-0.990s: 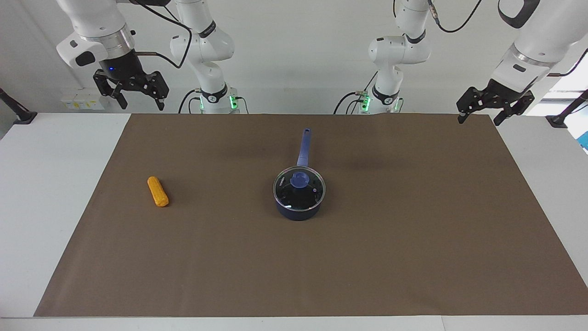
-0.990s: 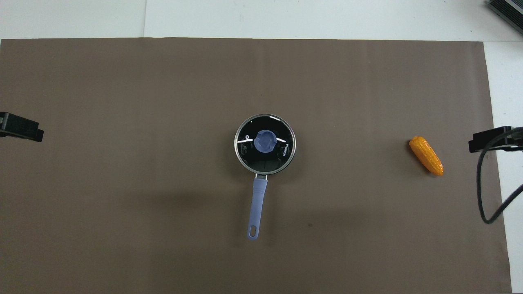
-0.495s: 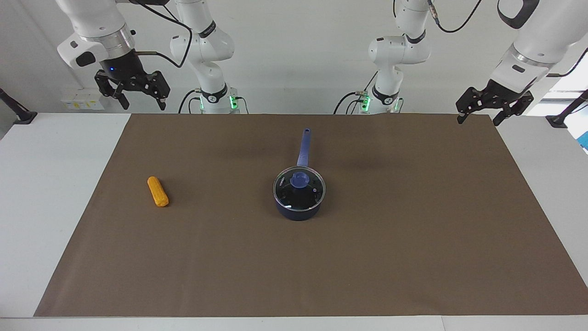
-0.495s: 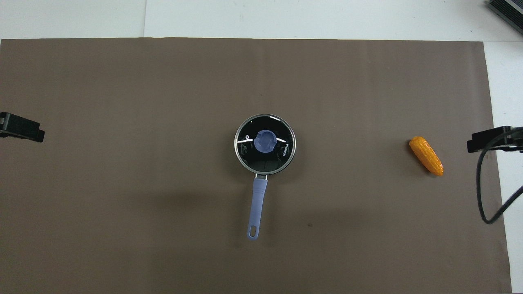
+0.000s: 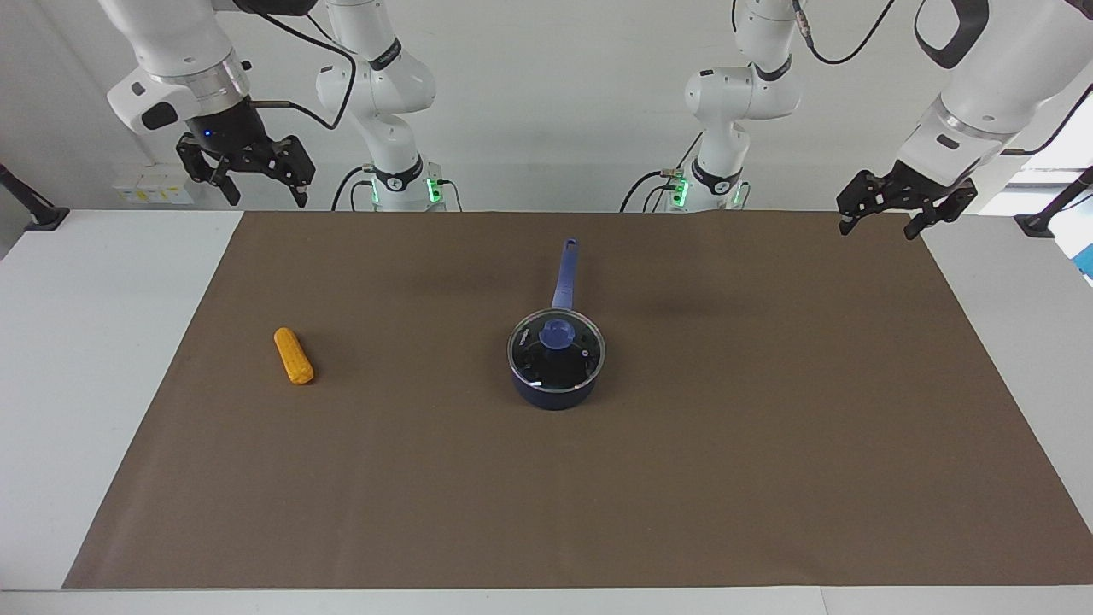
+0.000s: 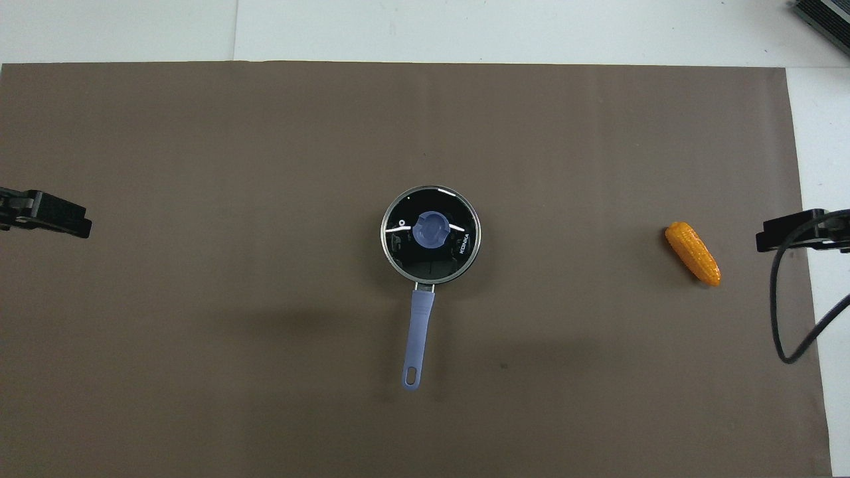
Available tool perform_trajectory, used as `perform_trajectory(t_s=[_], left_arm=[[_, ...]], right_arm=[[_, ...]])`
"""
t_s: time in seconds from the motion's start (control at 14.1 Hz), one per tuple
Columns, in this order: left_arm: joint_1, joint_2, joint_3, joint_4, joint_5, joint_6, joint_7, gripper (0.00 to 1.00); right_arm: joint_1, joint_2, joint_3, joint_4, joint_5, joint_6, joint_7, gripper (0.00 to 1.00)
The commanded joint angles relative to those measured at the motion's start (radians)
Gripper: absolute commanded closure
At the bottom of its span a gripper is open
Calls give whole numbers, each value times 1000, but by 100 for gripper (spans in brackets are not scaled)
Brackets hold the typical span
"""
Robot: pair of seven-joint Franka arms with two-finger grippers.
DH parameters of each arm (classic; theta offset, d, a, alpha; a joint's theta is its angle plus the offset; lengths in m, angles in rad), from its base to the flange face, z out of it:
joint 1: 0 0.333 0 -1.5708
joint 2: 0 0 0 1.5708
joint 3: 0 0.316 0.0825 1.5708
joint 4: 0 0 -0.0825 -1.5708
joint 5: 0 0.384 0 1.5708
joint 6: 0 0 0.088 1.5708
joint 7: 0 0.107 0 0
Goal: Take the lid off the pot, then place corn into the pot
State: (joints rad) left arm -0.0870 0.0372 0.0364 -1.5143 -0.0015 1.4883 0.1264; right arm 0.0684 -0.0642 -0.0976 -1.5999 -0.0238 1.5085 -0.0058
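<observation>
The corn (image 6: 693, 253) is shorter than the width of the pot's opening (image 6: 431, 235), so it should lie flat inside the pot when I lower it in.
The pot (image 5: 552, 395) stands in the middle of the brown mat, its long blue handle (image 5: 565, 272) pointing toward the robots. The lid (image 5: 557, 336) sits on the pot, blue knob up. Both also show in the overhead view: the lid (image 6: 430, 231) and the pot's handle (image 6: 419, 328). The corn (image 5: 294, 355) lies on the mat toward the right arm's end, also in the overhead view (image 6: 692, 253). My right gripper (image 5: 265, 196) hangs open and empty high over the middle of that end's mat edge. My left gripper (image 5: 878, 229) is open and empty, up over the mat's edge at the left arm's end.
The brown mat (image 5: 683, 478) covers most of the white table (image 5: 85, 342). A dark device (image 6: 823, 16) sits at the table corner farthest from the robots, at the right arm's end. Black clamp stands (image 5: 34, 213) are at both table ends.
My left gripper has moved a little inward over the mat toward the pot. My right gripper has shifted only slightly. Pot, lid and corn have not moved.
</observation>
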Motion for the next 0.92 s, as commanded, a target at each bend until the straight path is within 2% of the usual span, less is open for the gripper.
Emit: perform_trajectory(t_s=[0.0,0.21,0.49,0.85], left_arm=[[-59,1,11,-55,0,75,-5,0],[-114,30,11,-60,0,101,-59,0],[-241,99,11,-78,0,176,-226,0],[-339,164,11,-78,-25,256,-416,0]], right_arm=[[-19,-20,3,-130,12,119,-104,0],[-71,16,4,-256,18,252,-268,0],[-137,161,3,-331,19,474,-626,0],[-145,253,3,-437,19,685,-824,0]])
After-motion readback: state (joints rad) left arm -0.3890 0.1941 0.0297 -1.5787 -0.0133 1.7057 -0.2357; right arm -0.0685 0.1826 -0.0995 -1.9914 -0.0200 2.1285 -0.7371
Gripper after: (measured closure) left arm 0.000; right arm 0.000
